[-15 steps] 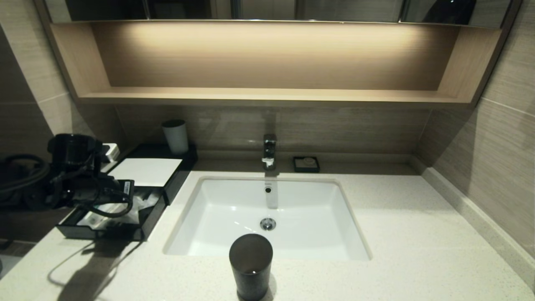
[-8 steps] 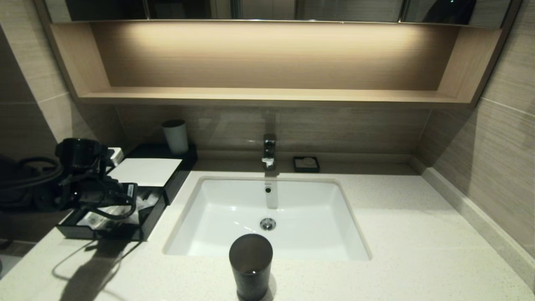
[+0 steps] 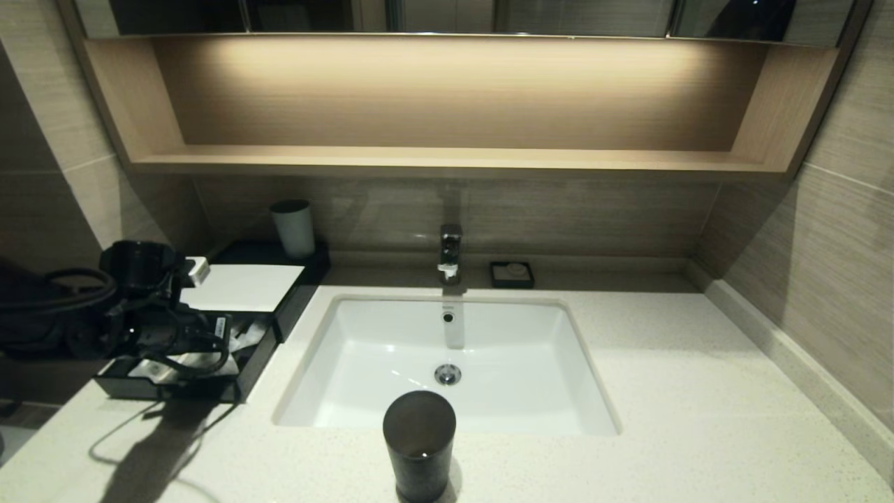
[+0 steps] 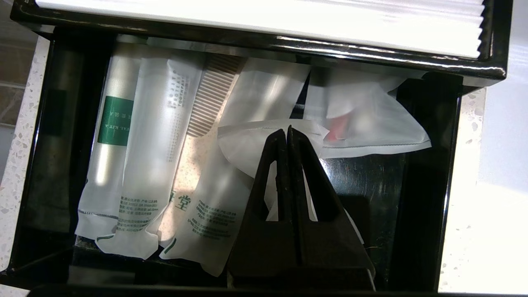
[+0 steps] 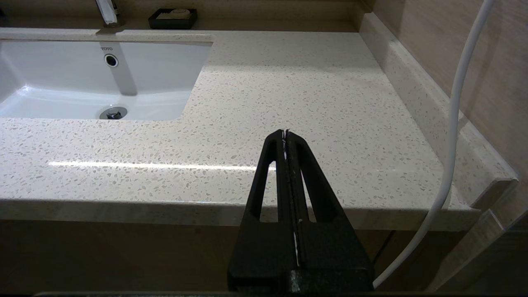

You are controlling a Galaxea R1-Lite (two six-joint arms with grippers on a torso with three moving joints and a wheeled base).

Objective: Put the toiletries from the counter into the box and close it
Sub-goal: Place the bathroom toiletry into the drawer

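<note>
My left gripper's closed fingers stretch over the white sachet inside the open drawer. I should rise clear and go round to the drawer's front to shut it.
The black box stands at the counter's left end with its drawer pulled out. My left gripper hangs over the open drawer. In the left wrist view its jaws are shut and empty above a translucent white sachet. Several long wrapped packets with green print and another sachet lie in the drawer. No toiletries show on the counter. My right gripper is shut and empty, parked off the counter's front right edge.
A white sheet covers the box top. A dark cup stands at the front before the basin. A pale cup, the tap and a small black soap dish stand at the back. A white cable hangs by the right wall.
My left arm has moved a little to the right and down over the open drawer. Nothing else has moved.
</note>
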